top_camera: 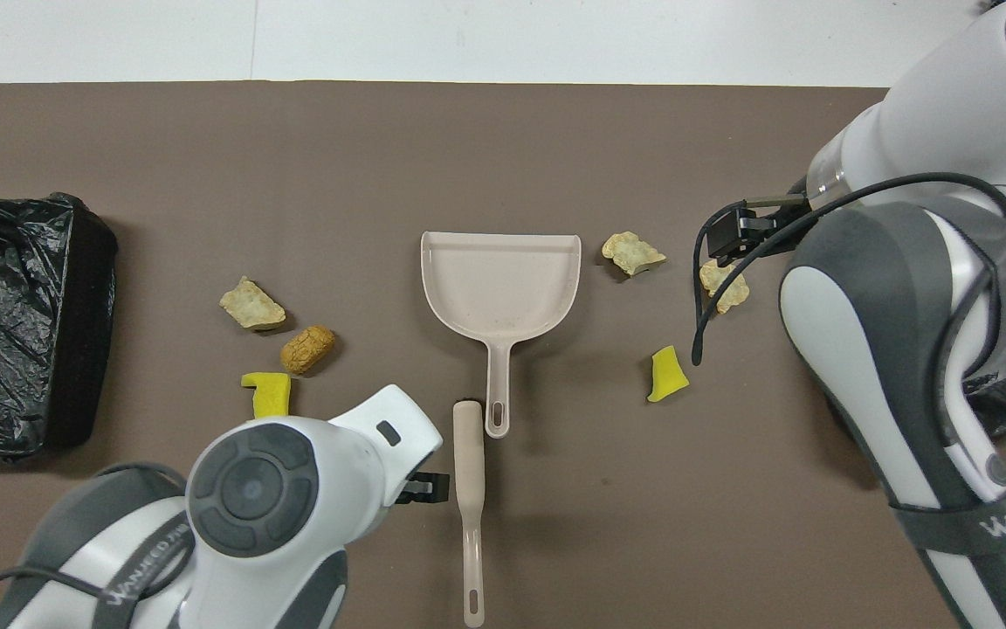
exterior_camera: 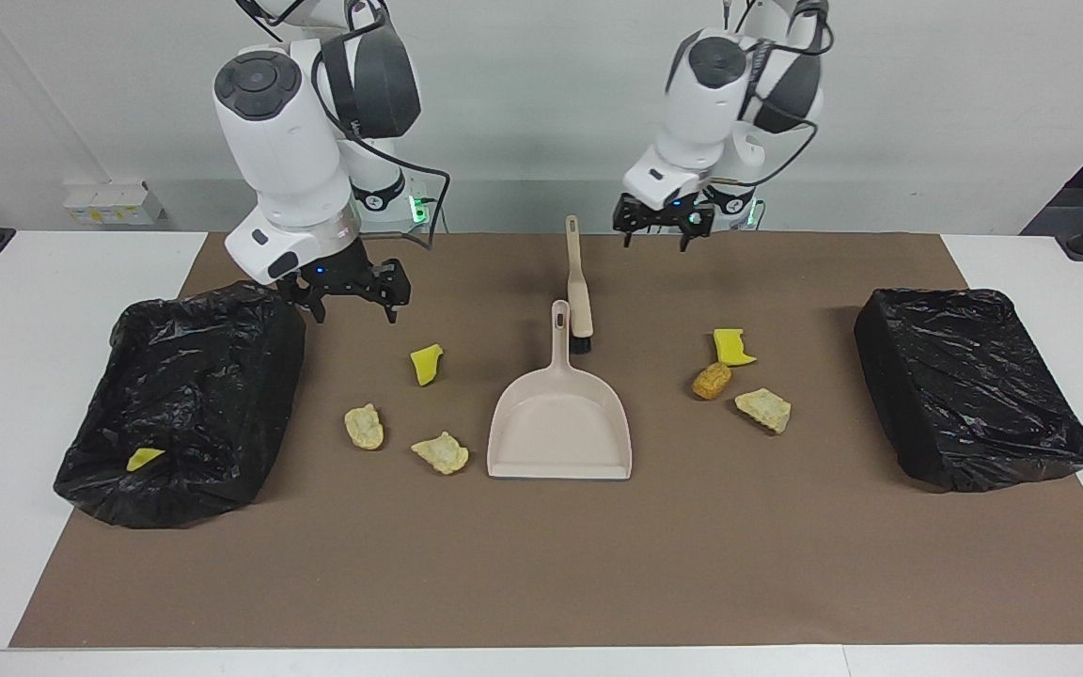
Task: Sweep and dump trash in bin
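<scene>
The brush handle extends clear of the dustpan's handle end (top_camera: pixel 497 424), so I should keep bringing my open left gripper toward the narrow grip (top_camera: pixel 472 554) until its fingers straddle it.
Trash lies on the brown mat (exterior_camera: pixel 541 564) in two groups. Toward the right arm's end are a yellow wedge (exterior_camera: pixel 426 364) (top_camera: pixel 667 374) and two beige chunks (exterior_camera: pixel 364 426) (exterior_camera: pixel 441 452). Toward the left arm's end are a yellow wedge (exterior_camera: pixel 732 346), a golden-brown nugget (exterior_camera: pixel 711 380) (top_camera: pixel 307 348) and a beige chunk (exterior_camera: pixel 763 410). My right gripper (exterior_camera: pixel 353 306) is open and empty, high over the mat between the bin and the yellow wedge. My left gripper (exterior_camera: pixel 657 235) is open and empty, over the mat beside the brush handle's end.
The beige dustpan (exterior_camera: pixel 560 423) (top_camera: pixel 500 284) lies mid-mat, handle toward the robots, the brush (exterior_camera: pixel 579 282) (top_camera: pixel 469 507) beside its handle. Black-lined bins stand at the right arm's end (exterior_camera: pixel 250 376), holding a yellow piece (exterior_camera: pixel 144 459), and at the left arm's end (exterior_camera: pixel 889 376).
</scene>
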`<state>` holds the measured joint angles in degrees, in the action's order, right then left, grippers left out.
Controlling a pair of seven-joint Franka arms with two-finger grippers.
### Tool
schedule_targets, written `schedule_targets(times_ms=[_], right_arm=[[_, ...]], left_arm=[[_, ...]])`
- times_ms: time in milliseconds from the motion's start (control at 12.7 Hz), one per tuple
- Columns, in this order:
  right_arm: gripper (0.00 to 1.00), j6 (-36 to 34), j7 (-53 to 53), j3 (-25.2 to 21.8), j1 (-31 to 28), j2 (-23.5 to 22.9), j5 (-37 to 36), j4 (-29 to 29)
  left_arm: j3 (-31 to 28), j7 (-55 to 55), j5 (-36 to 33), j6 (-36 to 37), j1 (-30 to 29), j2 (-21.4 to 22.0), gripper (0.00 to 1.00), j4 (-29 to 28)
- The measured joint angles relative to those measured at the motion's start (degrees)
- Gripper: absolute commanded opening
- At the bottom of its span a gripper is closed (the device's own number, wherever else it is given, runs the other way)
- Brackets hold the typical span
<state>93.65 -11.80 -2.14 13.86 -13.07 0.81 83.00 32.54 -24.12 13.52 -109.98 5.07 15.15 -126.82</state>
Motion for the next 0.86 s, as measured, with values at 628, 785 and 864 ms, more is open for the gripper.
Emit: schedule_targets(times_ms=[628, 785, 864], right_arm=[[1.0, 3.89, -4.23, 0.16, 6.04, -3.56, 1.46, -0.03], [1.0, 4.58, -7.24, 0.21, 7.8, -4.27, 1.47, -0.02], [1.0, 5.3, -8.59, 0.23, 8.78, -5.04, 1.49, 0.0]], left_arm=[[10.68, -12.12, 0.63, -12.53, 3.29, -1.63, 1.0, -6.02], [10.69, -13.28, 0.63, -13.62, 4.61, -1.74, 1.0, -6.85], [10.68, -13.38, 0.65, -14.12, 4.76, -2.0, 1.0, -7.39]])
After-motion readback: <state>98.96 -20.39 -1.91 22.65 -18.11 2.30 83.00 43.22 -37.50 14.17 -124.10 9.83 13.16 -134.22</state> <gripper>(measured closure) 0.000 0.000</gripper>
